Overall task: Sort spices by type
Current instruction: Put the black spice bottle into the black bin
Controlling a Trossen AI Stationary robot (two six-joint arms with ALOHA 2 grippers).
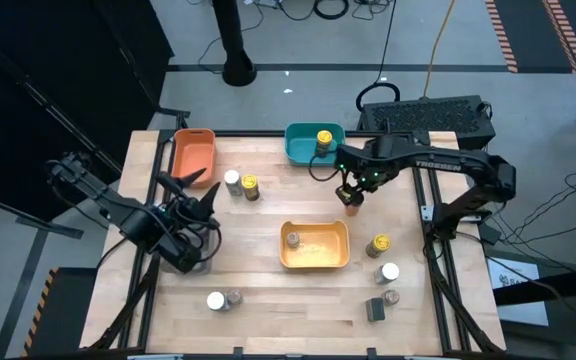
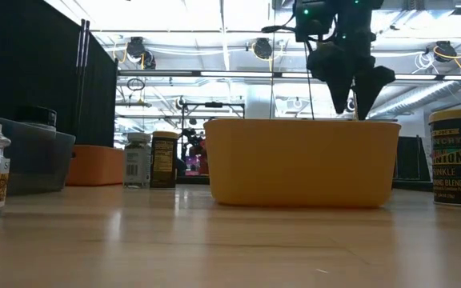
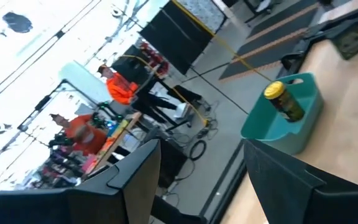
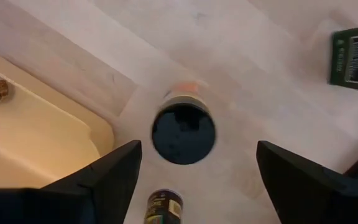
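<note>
My right gripper should go down next until its open fingers are on both sides of the lid. The black-lidded jar stands clear of the yellow bin, in line with those fingers.
The spices are small jars spread over the wooden table. A black-lidded jar stands upright on the table beside the yellow bin. My right gripper hangs over it, pointing down and open; its fingers stand wide on either side of the lid without touching. My left gripper hovers open and level near the orange bin, with nothing between its fingers. One yellow-lidded jar stands in the teal bin. Another jar stands in the yellow bin.
A white-lidded jar and a yellow-lidded jar stand near my left gripper. More jars stand near the right edge and near the front edge. A dark box lies at the front right. Bare wood shows mid-table.
</note>
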